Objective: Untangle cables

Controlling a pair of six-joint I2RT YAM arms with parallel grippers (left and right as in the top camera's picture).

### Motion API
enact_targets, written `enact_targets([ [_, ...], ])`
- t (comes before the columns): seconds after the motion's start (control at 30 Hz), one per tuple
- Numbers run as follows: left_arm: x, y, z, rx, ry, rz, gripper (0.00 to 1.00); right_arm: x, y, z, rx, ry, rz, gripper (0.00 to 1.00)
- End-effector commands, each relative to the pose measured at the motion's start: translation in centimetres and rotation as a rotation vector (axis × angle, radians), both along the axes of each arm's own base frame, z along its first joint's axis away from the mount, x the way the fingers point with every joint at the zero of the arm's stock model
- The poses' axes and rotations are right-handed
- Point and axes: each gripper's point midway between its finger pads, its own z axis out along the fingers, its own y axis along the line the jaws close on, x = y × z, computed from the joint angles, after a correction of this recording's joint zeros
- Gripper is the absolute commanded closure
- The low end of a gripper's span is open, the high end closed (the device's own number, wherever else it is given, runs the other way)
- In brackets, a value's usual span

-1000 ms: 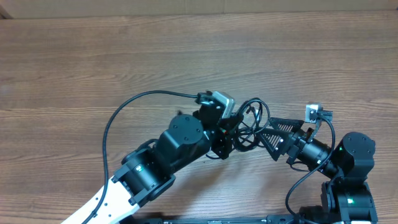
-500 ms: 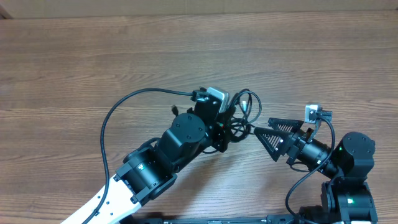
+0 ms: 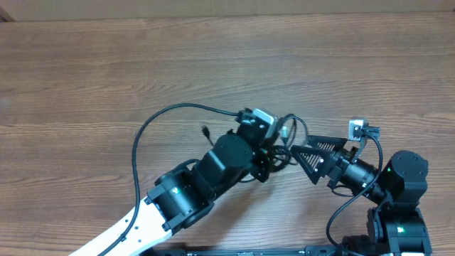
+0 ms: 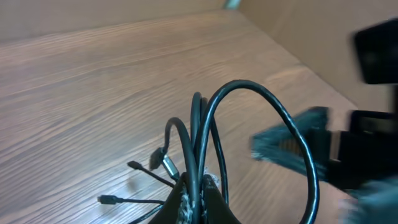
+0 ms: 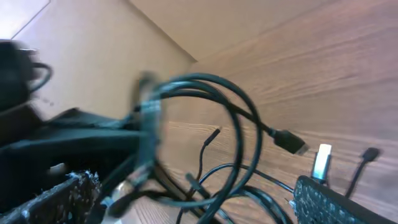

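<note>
My left gripper is pinching several strands of cable in one bunch [image 4: 198, 163], so it should pull back to spread the coils [image 3: 281, 157] over the wood before it takes their tight part.
The cables [image 3: 287, 135] are thin black cords bunched between the two grippers, just right of the table's middle. My left gripper [image 3: 272, 153] is shut on the bunch. In the left wrist view its jaws [image 4: 200, 200] pinch several strands that rise into a tall loop [image 4: 267, 99], and two plug tips [image 4: 107, 200] trail onto the wood. My right gripper [image 3: 306, 153] stands open right beside the bunch. In the right wrist view the looped cables [image 5: 236, 118] hang between its fingers [image 5: 326, 202] without being gripped, with a black plug [image 5: 290, 142] and a silver plug [image 5: 321, 160] to the right.
The left arm's thick black wire [image 3: 142, 135] arcs out over the table to the left. A tan wall [image 3: 227, 7] borders the far edge of the wooden table [image 3: 106, 64]. The right arm's base [image 3: 402, 213] sits at the near right edge.
The left gripper has swung with the cable bunch, first back and left, then right, and now sits closer to the right gripper. The right arm has stayed still.
</note>
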Motion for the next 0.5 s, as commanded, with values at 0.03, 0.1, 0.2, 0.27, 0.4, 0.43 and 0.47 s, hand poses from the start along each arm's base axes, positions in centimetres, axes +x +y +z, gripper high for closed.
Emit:
enact_targets([
  [0.03,-2.8,-2.8,2.5,-0.072,-0.067,-0.206,0.96,1.0,-1.2,-0.8,-0.039,0.035,-0.106,0.00],
  [0.1,-3.1,-3.1,2.9,-0.089,-0.071,-0.226,0.96,1.0,-1.3,-0.9,-0.047,0.032,-0.113,0.00],
  [0.2,-4.4,-4.0,3.7,-0.132,-0.067,-0.315,0.96,0.9,-1.4,-1.3,-0.072,0.022,-0.105,0.00],
  [0.27,-5.4,-4.5,4.3,-0.163,-0.067,-0.378,0.96,0.9,-1.4,-1.6,-0.082,0.029,-0.109,0.00],
  [0.4,-7.5,-5.3,5.1,-0.208,-0.059,-0.510,0.96,1.3,-1.9,-1.8,-0.093,0.033,-0.141,0.00],
  [0.43,-8.3,-5.5,5.1,-0.217,-0.047,-0.553,0.96,1.4,-2.2,-2.1,-0.102,0.045,-0.162,0.00],
  [0.47,-9.1,-5.6,5.2,-0.225,-0.037,-0.603,0.96,1.6,-2.7,-2.8,-0.118,0.074,-0.199,0.00],
])
